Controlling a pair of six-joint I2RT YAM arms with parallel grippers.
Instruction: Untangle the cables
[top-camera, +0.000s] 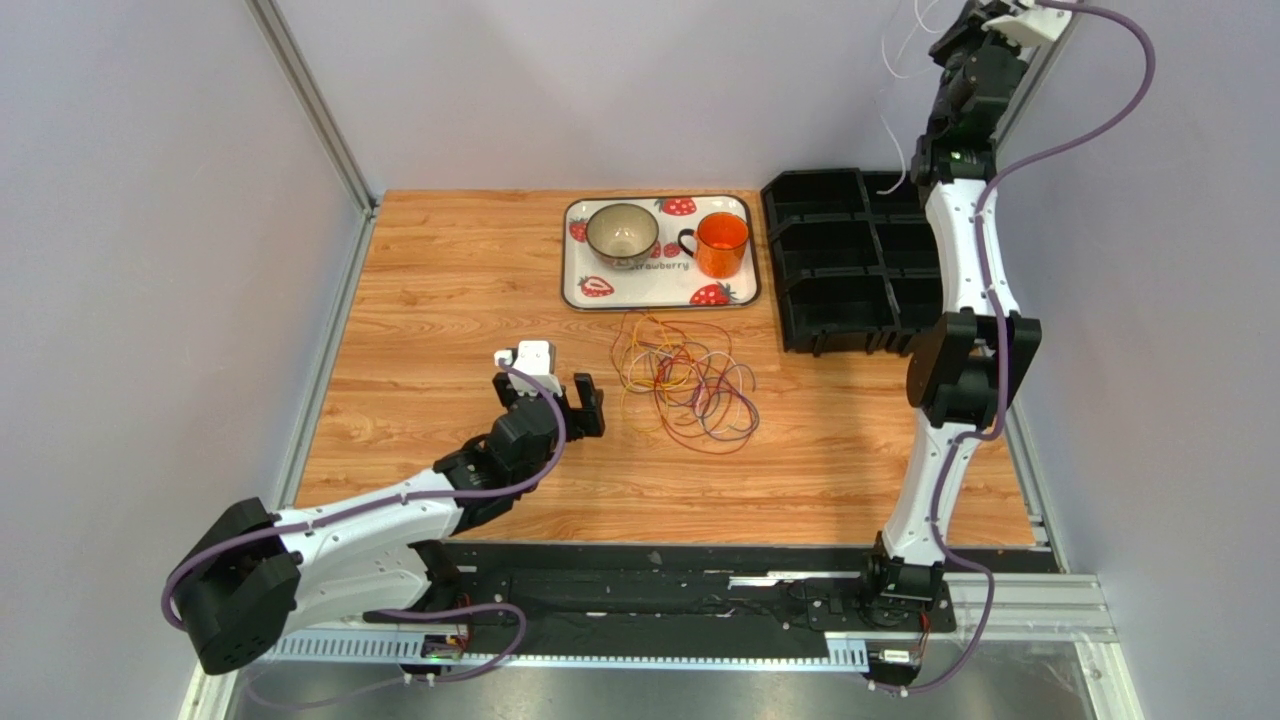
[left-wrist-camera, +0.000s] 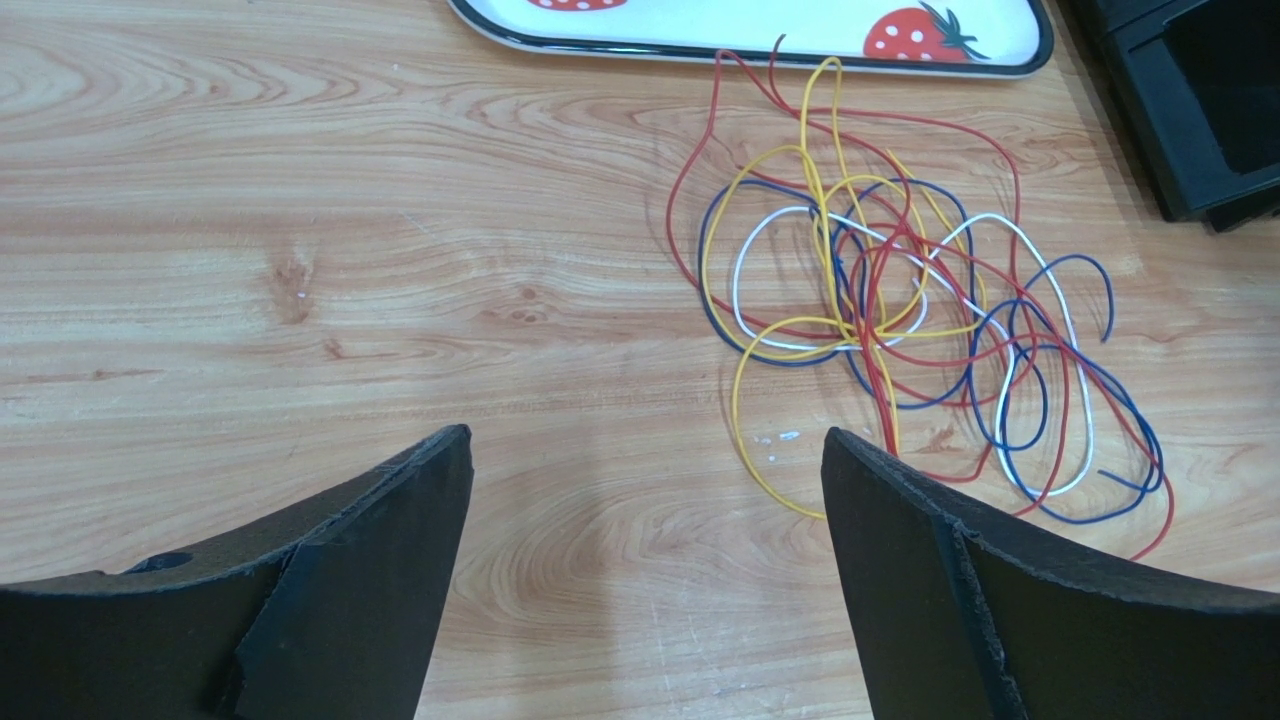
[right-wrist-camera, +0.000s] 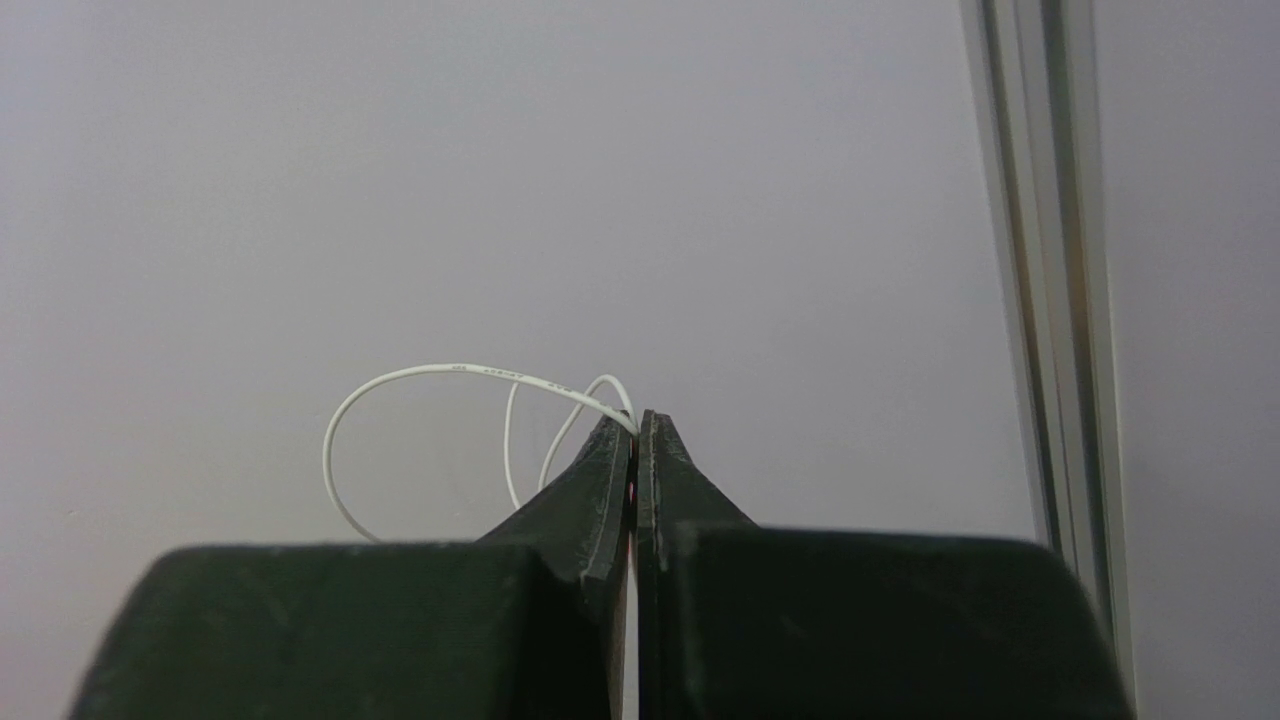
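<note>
I should keep lowering my right gripper and let go at the organizer's back compartment (top-camera: 897, 195), because the white cable is out of the tangle and its tail (top-camera: 899, 158) is over that compartment.
A tangle of red, blue, yellow and white cables (top-camera: 684, 383) lies on the wooden table below the tray. In the left wrist view the tangle (left-wrist-camera: 902, 330) lies ahead and to the right of my fingers. My left gripper (top-camera: 568, 402) is open and empty, low over the table just left of the tangle; in its own view (left-wrist-camera: 643, 438) only bare wood lies between the jaws, and a yellow loop runs by the right finger. My right gripper (top-camera: 956, 38) is raised high at the back right. It (right-wrist-camera: 636, 423) is shut on a white cable (right-wrist-camera: 436, 371), which hangs loose (top-camera: 899, 53) in the air.
A strawberry-print tray (top-camera: 646, 293) at the back holds a bowl (top-camera: 621, 230) and an orange mug (top-camera: 721, 243). A black compartment organizer (top-camera: 849, 255) stands to its right, under the right arm. Metal frame posts rise at the back corners.
</note>
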